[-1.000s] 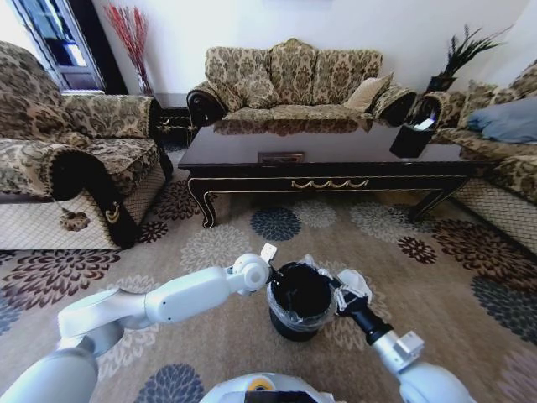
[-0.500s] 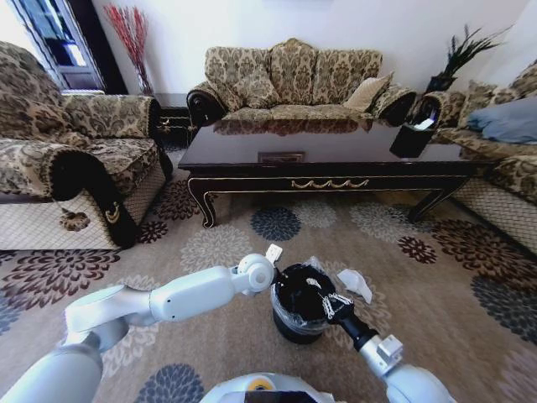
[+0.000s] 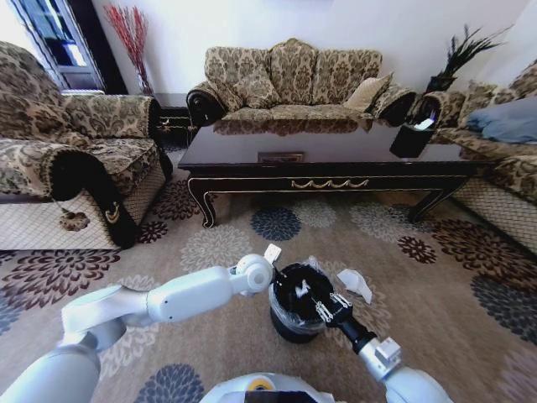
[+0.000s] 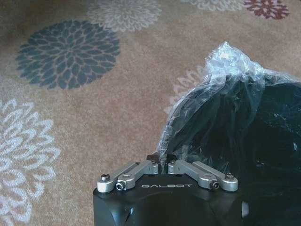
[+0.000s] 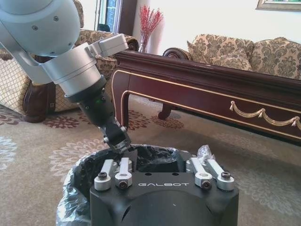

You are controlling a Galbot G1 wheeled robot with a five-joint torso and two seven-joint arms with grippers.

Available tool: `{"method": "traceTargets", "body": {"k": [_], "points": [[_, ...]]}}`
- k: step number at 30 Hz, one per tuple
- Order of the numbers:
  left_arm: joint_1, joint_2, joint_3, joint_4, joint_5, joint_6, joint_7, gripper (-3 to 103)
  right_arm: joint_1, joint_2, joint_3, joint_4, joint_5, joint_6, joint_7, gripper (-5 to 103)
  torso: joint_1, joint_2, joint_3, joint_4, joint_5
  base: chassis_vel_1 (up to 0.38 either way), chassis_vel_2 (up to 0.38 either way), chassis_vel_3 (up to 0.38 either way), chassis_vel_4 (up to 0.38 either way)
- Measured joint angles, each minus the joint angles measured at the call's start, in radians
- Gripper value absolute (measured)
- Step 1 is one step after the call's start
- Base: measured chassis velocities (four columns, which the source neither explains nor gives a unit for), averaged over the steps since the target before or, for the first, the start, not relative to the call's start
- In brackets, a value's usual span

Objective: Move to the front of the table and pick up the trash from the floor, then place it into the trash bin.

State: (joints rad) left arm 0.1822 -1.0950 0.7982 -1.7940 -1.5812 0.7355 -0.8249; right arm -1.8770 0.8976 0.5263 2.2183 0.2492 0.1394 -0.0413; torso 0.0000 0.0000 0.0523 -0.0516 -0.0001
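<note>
The crumpled white paper [image 3: 355, 284] is lying in uneven, creased folds [image 3: 361, 290], so I expect it to stay bunched up and stick up from the robot's right gripper when the robot lifts it.
The black trash bin [image 3: 294, 323] with its clear liner stands on the patterned floor [image 3: 218, 248], in front of the dark table [image 3: 327, 155]. My left gripper [image 3: 275, 279] is at the bin's left rim, shut on the liner's edge [image 4: 188, 127]; the right wrist view shows the left gripper [image 5: 117, 140] pinching that rim. My right gripper [image 3: 322, 308] hangs over the bin's mouth, open, with nothing seen between its fingers. A piece of trash, crumpled white paper [image 3: 355, 284], lies on the carpet just right of the bin.
Patterned sofas stand to the left [image 3: 67, 159], behind the table [image 3: 294, 80] and to the right [image 3: 503, 134]. A small black box with white tissue [image 3: 411, 138] sits on the table's right end. Open carpet lies between the bin and the table.
My right gripper has moved from the bin's right rim, near the white paper, inward over the bin's mouth. The left gripper stays on the liner's edge.
</note>
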Motion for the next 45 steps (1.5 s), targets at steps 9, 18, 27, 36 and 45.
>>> {"method": "traceTargets", "body": {"k": [9,18,27,36,45], "points": [[-0.006,0.013,-0.017,-0.005,0.005,0.0,0.006,3,0.005,-0.003,0.063,0.043,0.06,-0.009,0.005,79,0.0,0.0,0.0,0.0,0.0,0.0,0.0,0.0,0.0],[0.035,0.078,-0.101,-0.019,0.033,0.0,0.015,3,0.081,-0.046,0.218,0.016,0.282,-0.066,0.009,100,0.0,0.0,0.0,0.0003,-0.0002,0.0,0.0,0.0,0.0],[0.162,0.176,-0.278,-0.062,0.043,0.0,-0.005,3,0.305,-0.06,0.163,-0.335,0.425,-0.096,0.012,100,0.0,0.0,0.0,-0.0001,0.0002,0.0,0.0,0.0,0.0],[0.313,0.265,-0.38,-0.106,0.072,0.0,0.004,3,0.529,-0.047,0.01,-0.665,0.499,-0.113,0.018,100,0.0,0.0,0.0,0.0002,-0.0001,0.0,0.0,0.0,0.0],[0.391,0.292,-0.46,-0.134,0.066,0.0,0.003,3,0.709,-0.012,-0.091,-0.954,0.489,-0.098,-0.016,100,0.0,0.0,0.0,-0.0001,-0.0001,0.0,0.0,0.0,0.0]]}}
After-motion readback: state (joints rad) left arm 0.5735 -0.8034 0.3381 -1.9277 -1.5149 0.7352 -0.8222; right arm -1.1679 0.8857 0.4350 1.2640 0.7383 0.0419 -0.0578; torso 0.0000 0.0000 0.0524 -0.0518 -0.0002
